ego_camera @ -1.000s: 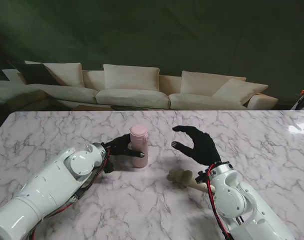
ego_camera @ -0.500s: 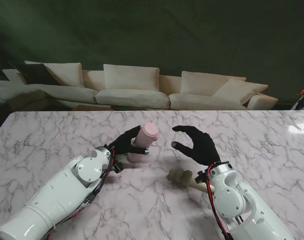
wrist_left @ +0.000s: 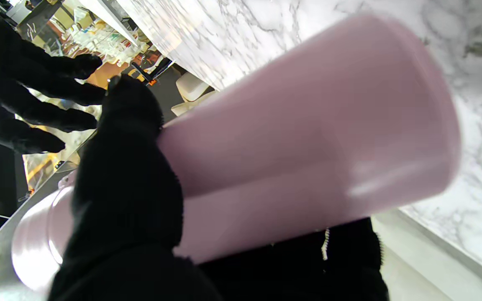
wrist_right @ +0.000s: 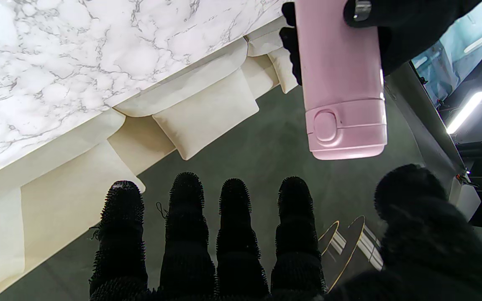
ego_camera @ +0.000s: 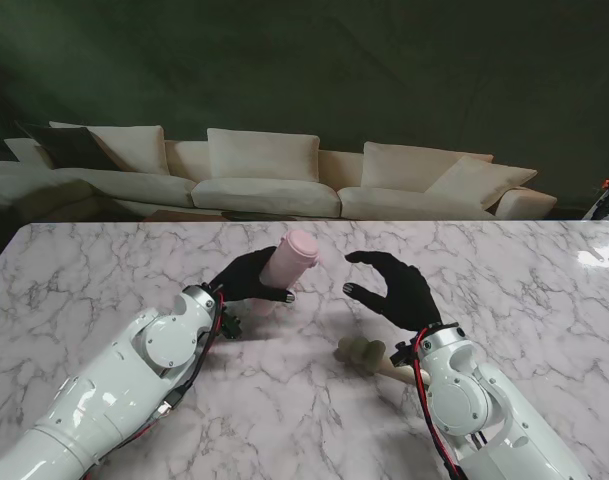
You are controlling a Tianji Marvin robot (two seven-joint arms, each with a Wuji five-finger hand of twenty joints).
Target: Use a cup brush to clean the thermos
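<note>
The pink lid (ego_camera: pixel 301 246) will come off in one piece, together with the button, when I pull it away, because a seam (wrist_right: pixel 355 102) goes around the thermos below the push button.
My left hand (ego_camera: pixel 246 281) is shut on the pink thermos (ego_camera: pixel 285 266), holding it off the table and tilted, lid end toward the right hand. The thermos (wrist_left: pixel 291 154) fills the left wrist view, black fingers (wrist_left: pixel 128 167) wrapped around its body. In the right wrist view the thermos (wrist_right: pixel 341 79) shows its closed lid with a push button. My right hand (ego_camera: pixel 396 289) hovers open a little to the thermos's right, fingers (wrist_right: pixel 232 234) spread and holding nothing. The cup brush (ego_camera: pixel 364 353), olive sponge head on a pale handle, lies on the table nearer to me than the right hand, partly hidden by the right wrist.
The white marble table (ego_camera: pixel 104 270) stretches wide on both sides. Beyond its far edge stands a cream sofa (ego_camera: pixel 264 175) with cushions. A bright reflection (ego_camera: pixel 596 256) sits at the table's far right corner.
My left hand lifted the thermos from standing upright on the table and tilted it toward the right hand. The right hand and the brush stayed where they were.
</note>
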